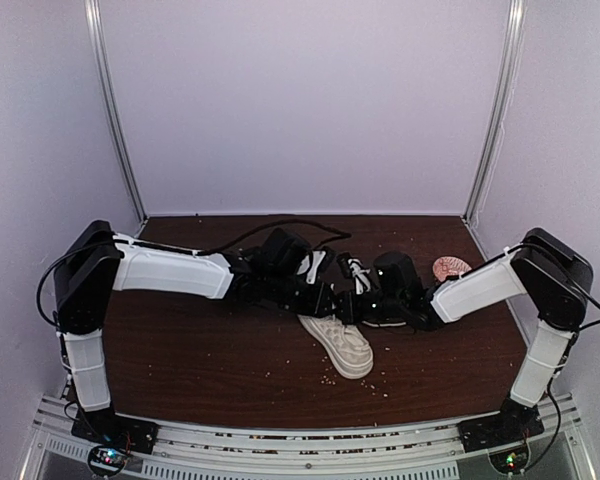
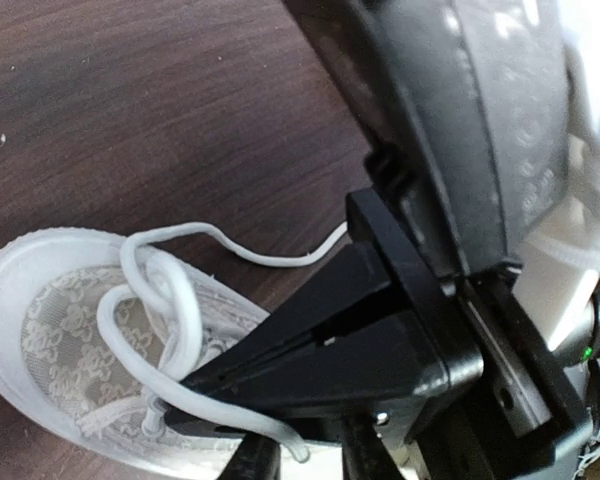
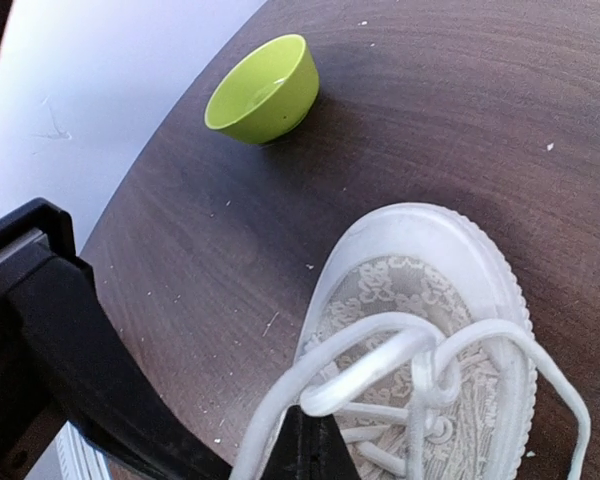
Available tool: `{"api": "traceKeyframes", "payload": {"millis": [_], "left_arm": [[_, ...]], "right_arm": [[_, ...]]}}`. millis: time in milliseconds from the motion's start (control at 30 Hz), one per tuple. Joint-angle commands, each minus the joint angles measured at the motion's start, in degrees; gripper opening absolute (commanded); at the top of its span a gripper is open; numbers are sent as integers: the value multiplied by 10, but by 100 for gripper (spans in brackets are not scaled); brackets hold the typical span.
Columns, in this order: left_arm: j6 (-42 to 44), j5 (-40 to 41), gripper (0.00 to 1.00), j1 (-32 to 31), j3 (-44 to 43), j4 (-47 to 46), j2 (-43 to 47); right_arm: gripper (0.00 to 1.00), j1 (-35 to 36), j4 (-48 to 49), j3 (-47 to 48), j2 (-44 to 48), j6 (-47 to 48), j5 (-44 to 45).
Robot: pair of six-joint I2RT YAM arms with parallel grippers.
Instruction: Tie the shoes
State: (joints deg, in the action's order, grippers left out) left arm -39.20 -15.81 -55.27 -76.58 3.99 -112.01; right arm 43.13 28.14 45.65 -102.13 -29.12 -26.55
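I should open my left gripper wider and close it on the lace (image 2: 264, 425) before both grippers pull apart, because the white lace lies loosely across my left gripper's parted tips (image 2: 298, 453).
The off-white shoe (image 1: 342, 346) lies in the middle of the table, heel toward the near edge. Both grippers hang close together over its laces. In the left wrist view my left gripper (image 2: 180, 400) has its jaws parted by a narrow slit, and a white lace (image 2: 230, 412) runs loosely across between the tips. My right gripper (image 3: 315, 440) is shut, pinching a lace loop (image 3: 400, 360) that curves slackly above the shoe. The two laces cross in a half-knot (image 3: 435, 375).
A green bowl (image 3: 265, 90) stands beyond the shoe's toe in the right wrist view. At the back right of the table, by my right arm, sits a pink bowl (image 1: 450, 267). Small crumbs dot the dark wooden table (image 1: 200, 350).
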Motion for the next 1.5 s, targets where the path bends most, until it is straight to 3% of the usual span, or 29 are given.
{"api": "traceKeyframes", "payload": {"millis": [0,133,333,733,967,1467], "left_arm": [[19,13,31,-2,22,-41,55],[26,57,48,3,63,-19,110],[8,90,58,19,123,-24,157],[-55,62,27,43,84,13,66],[-49,5,31,43,93,-53,50],[-49,-40,32,43,69,-73,8]], "right_arm": [[0,10,61,-10,4,-15,-53],[0,10,64,-17,5,-16,-57],[0,10,50,-27,11,-5,-48],[0,10,41,-33,21,-2,-35],[0,11,32,-29,20,4,-35],[0,10,26,-31,25,5,-39]]}}
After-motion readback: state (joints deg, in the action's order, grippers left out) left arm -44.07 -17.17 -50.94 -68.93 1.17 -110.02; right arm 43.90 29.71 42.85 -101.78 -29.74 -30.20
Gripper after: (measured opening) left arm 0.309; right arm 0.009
